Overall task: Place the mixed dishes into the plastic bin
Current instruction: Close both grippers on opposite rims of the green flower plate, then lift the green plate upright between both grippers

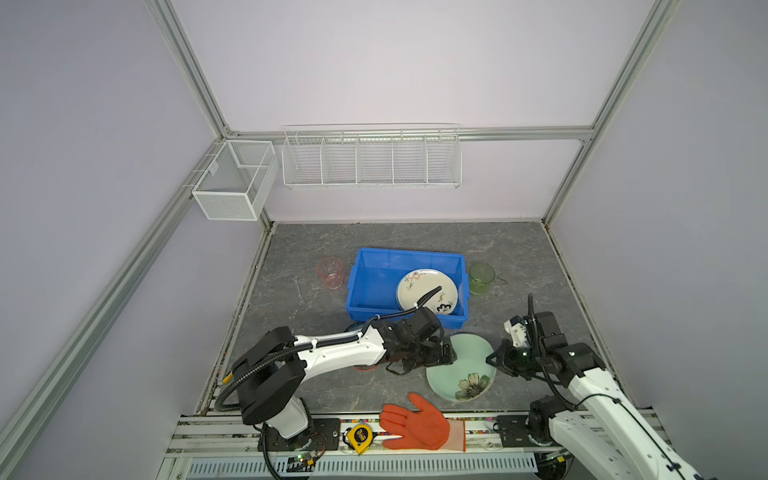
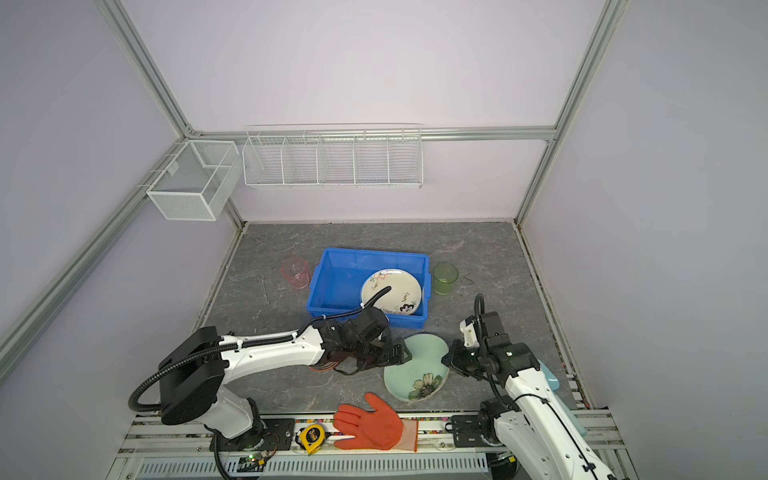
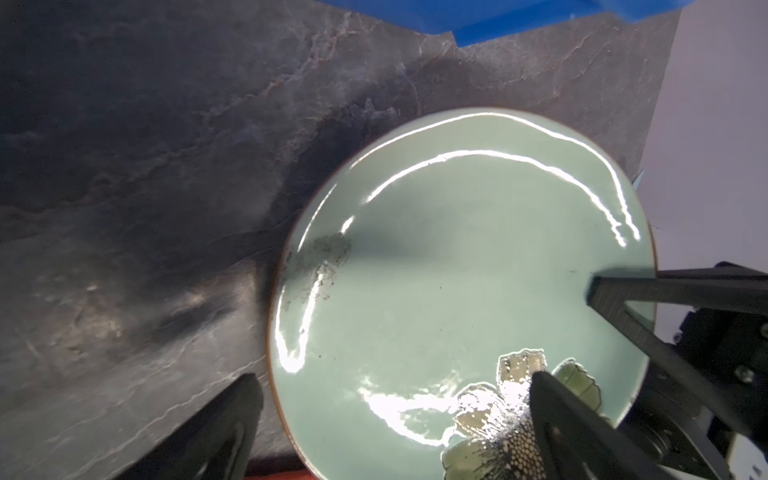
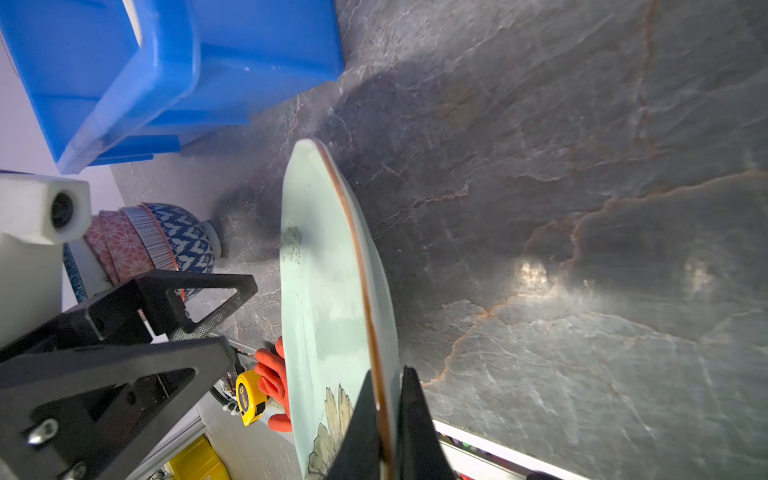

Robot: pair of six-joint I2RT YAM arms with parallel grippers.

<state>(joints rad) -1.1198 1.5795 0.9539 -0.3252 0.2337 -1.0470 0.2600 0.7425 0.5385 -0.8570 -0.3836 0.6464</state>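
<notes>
My left gripper keeps going with its fingers open and closes there [image 1: 428, 372], as my right gripper is on the mint green plate's rim and its opposite rim [image 1: 429, 380] is free.
A mint green plate [image 1: 461, 374] with a flower print is held above the grey table in front of the blue plastic bin [image 1: 361, 286]. My right gripper [image 4: 388, 374] is shut on the plate's right rim [image 1: 492, 359]. My left gripper [image 3: 395, 376] stands open at the plate's left edge [image 1: 440, 358], one finger [image 3: 552, 399] over the flower and the other off the plate. A floral cream plate [image 1: 419, 284] leans inside the bin. A pink cup [image 1: 330, 272] stands left of the bin and a green cup [image 1: 482, 278] right of it. Stacked patterned bowls [image 4: 166, 241] sit under the left arm.
An orange rubber glove [image 1: 419, 424] and a yellow tape measure [image 1: 359, 436] lie on the front rail. White wire baskets [image 1: 372, 160] hang on the back wall, with another [image 1: 232, 183] at the left corner. Walls close in the table on three sides.
</notes>
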